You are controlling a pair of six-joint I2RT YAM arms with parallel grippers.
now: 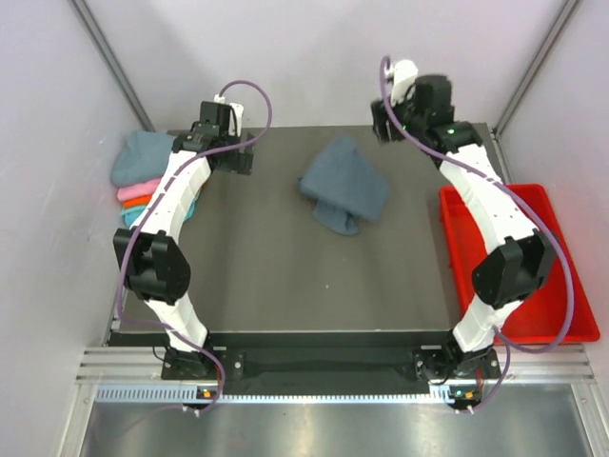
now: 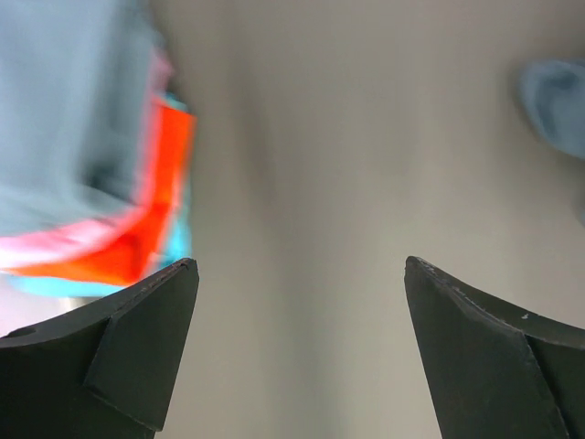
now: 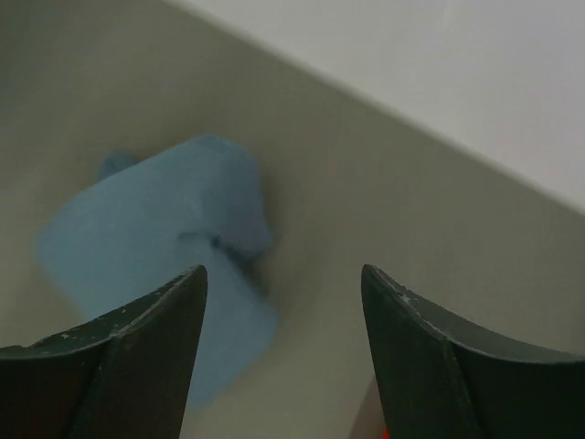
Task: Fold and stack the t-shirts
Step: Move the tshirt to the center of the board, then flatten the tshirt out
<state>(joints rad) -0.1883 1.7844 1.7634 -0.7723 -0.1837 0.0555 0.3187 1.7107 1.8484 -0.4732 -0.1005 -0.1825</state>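
The blue-grey t-shirt (image 1: 344, 187) is doubled over on itself in a crumpled heap, so my right gripper should raise its end (image 1: 305, 185) nearest the stack to spread the t-shirt out before folding.
A slate blue-grey t-shirt (image 1: 343, 185) lies crumpled on the dark table near the back middle; it shows in the right wrist view (image 3: 164, 233) and at the right edge of the left wrist view (image 2: 558, 105). A stack of folded t-shirts (image 1: 143, 176), dusty teal on top, then pink, orange and turquoise, sits at the back left; it shows blurred in the left wrist view (image 2: 91, 174). My left gripper (image 2: 302, 265) is open and empty above the table, right of the stack. My right gripper (image 3: 283, 270) is open and empty, right of the blue-grey shirt.
A red plastic tray (image 1: 557, 286) stands along the table's right side, under my right arm. Pale walls and metal posts close in the back and the sides. The table's (image 1: 304, 276) front edge lies by the arm bases.
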